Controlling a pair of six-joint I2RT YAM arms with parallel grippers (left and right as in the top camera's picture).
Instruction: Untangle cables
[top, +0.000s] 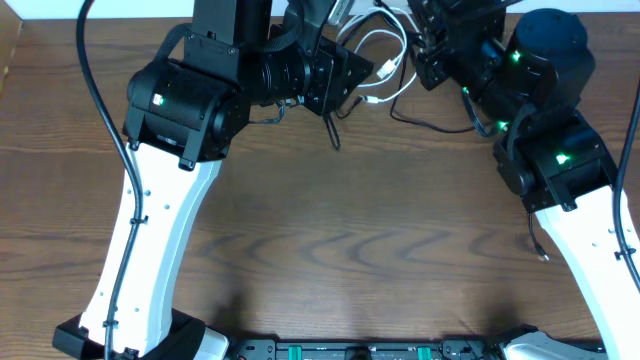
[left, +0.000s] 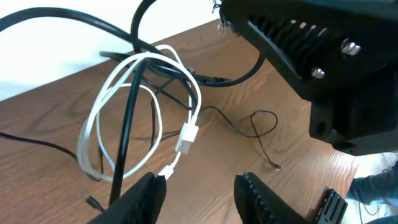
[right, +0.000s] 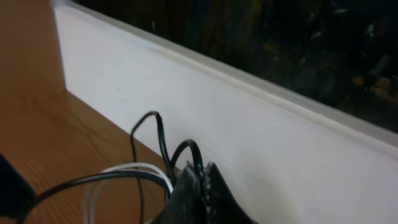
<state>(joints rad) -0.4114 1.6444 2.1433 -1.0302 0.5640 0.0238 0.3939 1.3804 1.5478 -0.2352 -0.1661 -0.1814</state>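
The white loops (left: 94, 112) hang around the black cable under my right gripper, so next my left gripper takes both cables (left: 147, 57), freeing my right gripper for the black loop.
A white cable (left: 96, 121) hangs in loops above the wooden table, its USB plug (left: 188, 138) just ahead of my left gripper (left: 202, 196), which is open and empty with the plug's tip by its left finger. A thicker black cable (left: 127, 118) rises through the white loops. A thin black cable (left: 261, 124) lies curled to the right. My right gripper (right: 202, 177) is shut on the black cable (right: 189, 149) and holds it up near the back wall; the white cable (right: 124, 169) shows below it. In the overhead view the white cable (top: 385, 55) lies between my left gripper (top: 355, 85) and right gripper (top: 428, 48).
A white wall (right: 249, 124) runs along the table's back edge just behind the cables. The right arm's black body (left: 323, 68) hangs over the right side of the tangle. The thin black cable (top: 440, 126) trails toward the right arm's base.
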